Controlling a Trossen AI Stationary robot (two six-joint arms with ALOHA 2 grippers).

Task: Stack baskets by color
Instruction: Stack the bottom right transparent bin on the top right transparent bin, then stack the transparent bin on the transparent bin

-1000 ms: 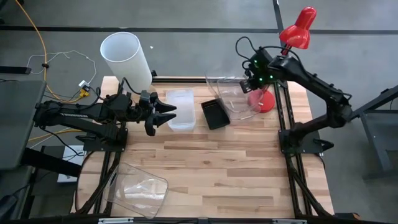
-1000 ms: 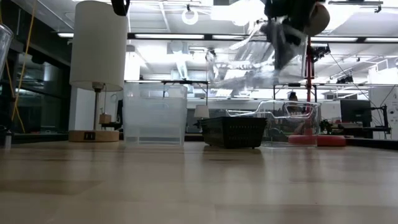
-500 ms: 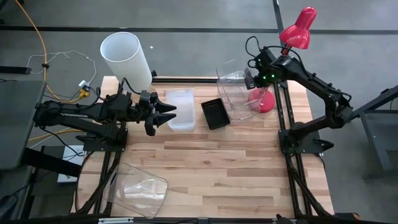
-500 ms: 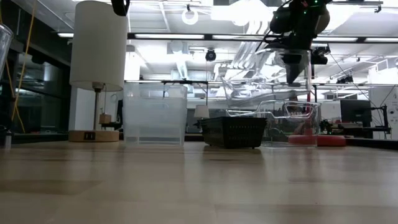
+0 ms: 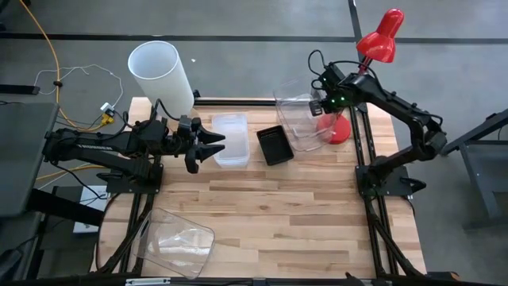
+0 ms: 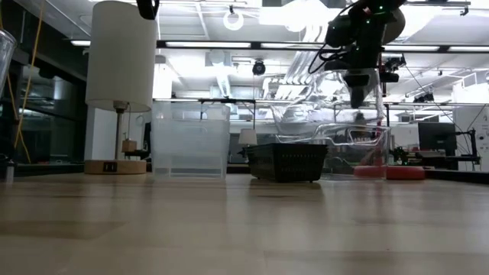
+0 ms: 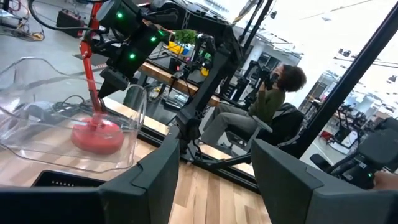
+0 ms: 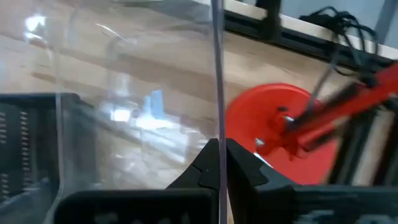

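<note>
My right gripper goes on lowering the held clear tub (image 6: 299, 116) until it sits inside the resting one before it lets go, because it hangs roughly upright over the resting clear tub's opening (image 6: 353, 137).
My right gripper (image 5: 317, 104) is shut on a clear rounded tub (image 5: 292, 99) at the table's far right. It holds that tub just above a second clear tub (image 5: 313, 141), which rests on its base on the table. A black perforated basket (image 5: 274, 145) and a frosted white basket (image 5: 230, 140) stand side by side to the left of them. A third clear tub (image 5: 178, 238) lies at the near left. My left gripper (image 5: 213, 148) stands open and level beside the frosted basket, touching nothing. My right gripper pinches the held tub's side wall (image 8: 217, 134) near its rim; the wall runs edge-on between the two fingers (image 8: 208, 163). The fingers come steeply from above. The tub (image 6: 321, 114) hangs below them, roughly upright, its lower part about level with the resting tub's rim (image 6: 336, 139).
A red desk lamp stands with its base (image 5: 339, 127) right behind the clear tubs. A white cylindrical lampshade (image 5: 163, 73) stands at the far left corner. A person (image 7: 273, 93) sits beyond the table's right side. Bare wood (image 5: 294, 214) fills the table's middle and near right.
My right gripper has come down and tipped to point more steeply downward. The clear tub in its hold was tilted high in the air; it has swung to hang roughly upright and has sunk toward the resting clear tub.
</note>
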